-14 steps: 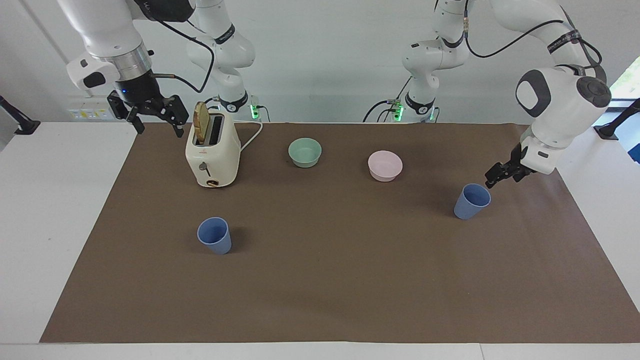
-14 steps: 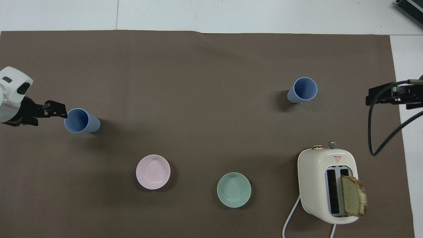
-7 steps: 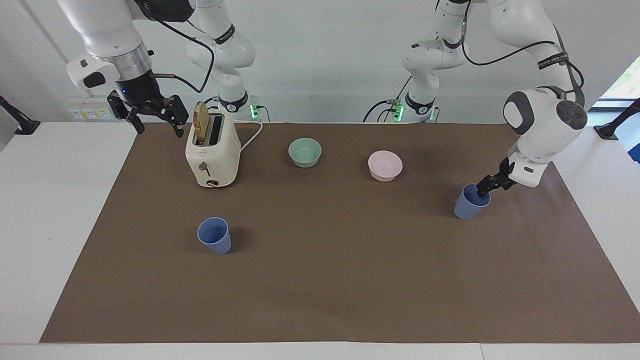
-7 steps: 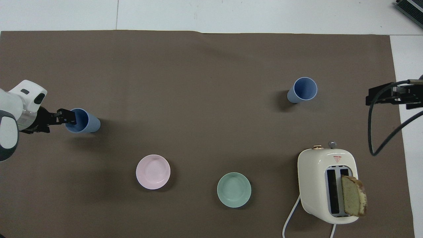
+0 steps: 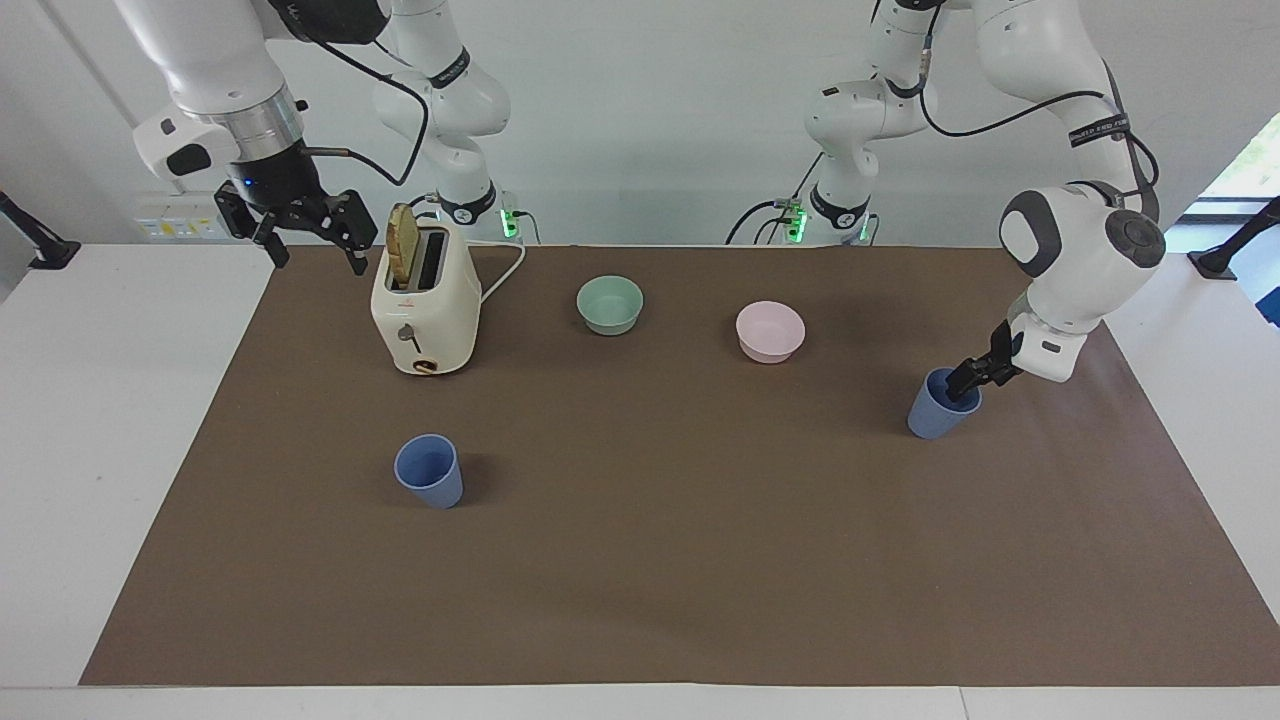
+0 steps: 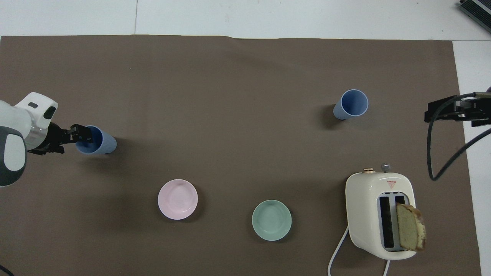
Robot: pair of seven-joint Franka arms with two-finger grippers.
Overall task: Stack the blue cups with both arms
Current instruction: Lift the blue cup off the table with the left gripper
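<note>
The blue cup (image 6: 351, 104) beyond the toaster narrows toward its base (image 6: 339, 113), so it will sink almost fully when I lower it into the other cup.
Two blue cups stand upright on the brown mat. One cup (image 5: 430, 470) stands toward the right arm's end, farther from the robots than the toaster; it also shows in the overhead view (image 6: 351, 104). The other cup (image 5: 930, 415) stands toward the left arm's end and shows in the overhead view (image 6: 103, 143). My left gripper (image 5: 958, 383) is down at this cup's rim, on the side toward the left arm's end, its tip reaching into the cup's mouth (image 6: 83, 133). My right gripper (image 5: 305, 245) is open and empty, raised beside the toaster over the mat's edge (image 6: 448, 111), and waits.
A cream toaster (image 5: 425, 310) with a slice of bread in one slot stands near the right arm (image 6: 379, 214). A mint-green bowl (image 5: 610, 303) (image 6: 271, 220) and a pink bowl (image 5: 770, 330) (image 6: 177, 199) sit nearer to the robots than the cups.
My left gripper has come down and moved in from beside the cup to its rim, its tip now in the cup's mouth. The cups and the right arm have not moved.
</note>
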